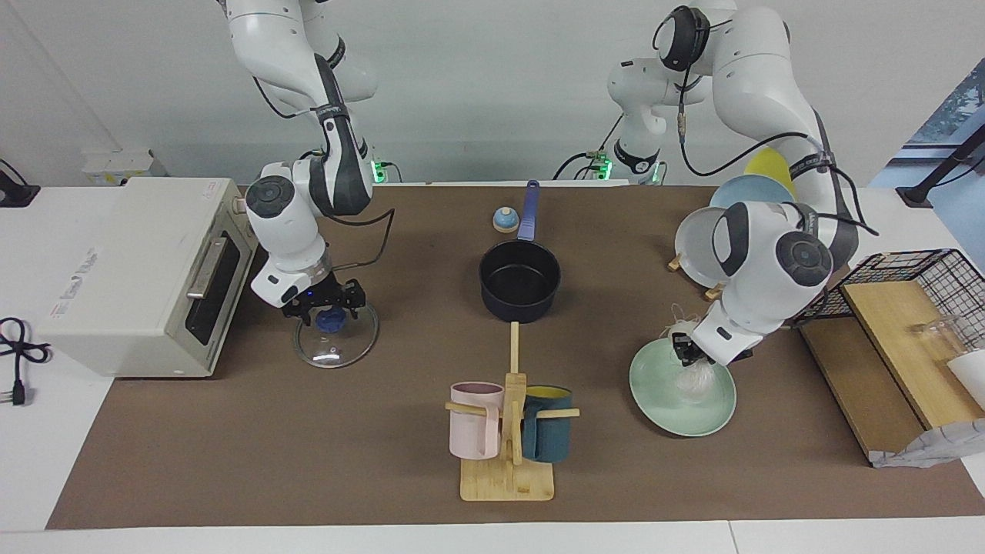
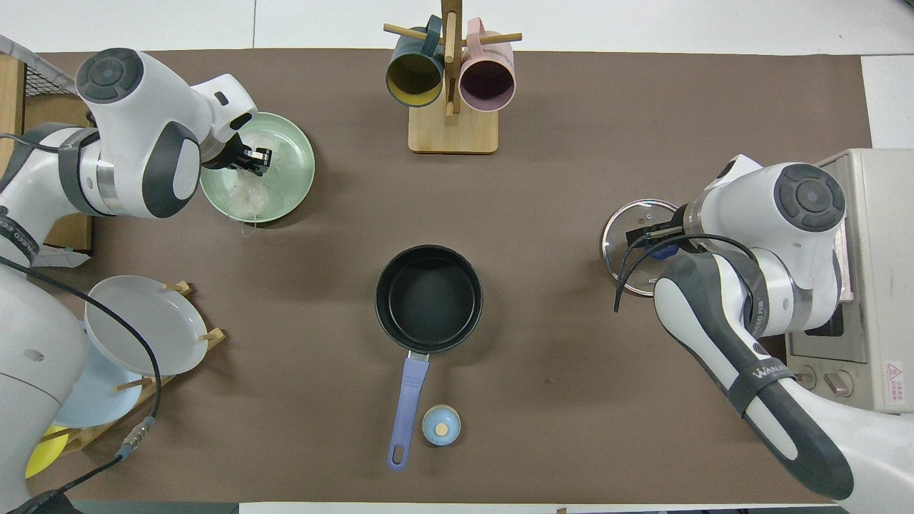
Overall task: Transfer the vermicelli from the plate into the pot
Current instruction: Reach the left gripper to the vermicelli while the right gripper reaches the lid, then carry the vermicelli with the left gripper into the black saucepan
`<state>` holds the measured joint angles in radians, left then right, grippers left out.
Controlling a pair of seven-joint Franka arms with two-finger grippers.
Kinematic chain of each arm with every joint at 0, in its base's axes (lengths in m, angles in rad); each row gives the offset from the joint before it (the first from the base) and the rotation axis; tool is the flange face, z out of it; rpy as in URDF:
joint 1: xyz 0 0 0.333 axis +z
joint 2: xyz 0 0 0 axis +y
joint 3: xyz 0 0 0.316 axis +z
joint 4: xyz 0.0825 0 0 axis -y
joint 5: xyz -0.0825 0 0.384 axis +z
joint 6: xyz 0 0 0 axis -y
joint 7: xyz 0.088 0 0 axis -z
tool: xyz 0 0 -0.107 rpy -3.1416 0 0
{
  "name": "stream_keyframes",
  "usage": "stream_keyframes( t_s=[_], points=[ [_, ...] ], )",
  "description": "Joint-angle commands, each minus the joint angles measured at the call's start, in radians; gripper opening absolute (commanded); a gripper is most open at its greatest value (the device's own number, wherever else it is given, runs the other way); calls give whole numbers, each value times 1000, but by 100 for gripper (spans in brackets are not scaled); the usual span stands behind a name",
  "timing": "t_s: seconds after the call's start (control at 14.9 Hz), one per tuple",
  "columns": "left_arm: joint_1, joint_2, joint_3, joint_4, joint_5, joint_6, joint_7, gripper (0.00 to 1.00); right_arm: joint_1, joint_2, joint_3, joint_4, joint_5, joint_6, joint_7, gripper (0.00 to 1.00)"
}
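The glass lid's rim (image 2: 618,267) is as wide as the pot's round opening (image 2: 428,298), so I expect the glass lid to cover the whole pot when I lower it.
The pale mint-green plate (image 1: 677,412) (image 2: 294,168) lies toward the left arm's end of the table. My left gripper (image 1: 687,351) (image 2: 255,158) hangs just over it, shut on a clump of wispy white vermicelli (image 1: 697,379) (image 2: 248,195) whose threads trail down to the plate. More threads show at the plate's rim nearer the robots. The dark navy pot (image 1: 519,281) (image 2: 428,289) with a long blue handle stands mid-table with nothing in it. My right gripper (image 1: 327,305) (image 2: 648,239) hovers open over the blue knob of a glass lid (image 1: 336,338).
A toaster oven (image 1: 115,269) stands beside the lid. The wooden mug rack (image 1: 508,431) is farther from the robots than the pot. A plate rack with a grey plate (image 1: 692,242) and a wire basket (image 1: 916,273) flank the left arm. A small blue dome (image 1: 505,220) sits by the pot handle.
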<state>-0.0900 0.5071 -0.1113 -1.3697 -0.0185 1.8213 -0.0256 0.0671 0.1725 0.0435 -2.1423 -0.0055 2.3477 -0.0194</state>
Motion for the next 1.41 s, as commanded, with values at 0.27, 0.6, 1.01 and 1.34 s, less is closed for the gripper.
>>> stream_keyframes(
  t_s=[0.27,0.6,1.01,1.34],
  points=[
    [-192,-249,6,-3,-122,-282,-387,0,-12,-5,3,-14,27,25,-28,95],
    [-394,-415,2,-356,-175,-83,-520,0,-27,7,3,-11,25,21,-54,88],
    [-490,-394,2,-592,-175,206,-548,0,-23,9,3,5,25,5,-54,73],
    [-501,-316,6,-620,-170,352,-545,0,-18,13,3,45,24,-48,-56,59]
  ],
)
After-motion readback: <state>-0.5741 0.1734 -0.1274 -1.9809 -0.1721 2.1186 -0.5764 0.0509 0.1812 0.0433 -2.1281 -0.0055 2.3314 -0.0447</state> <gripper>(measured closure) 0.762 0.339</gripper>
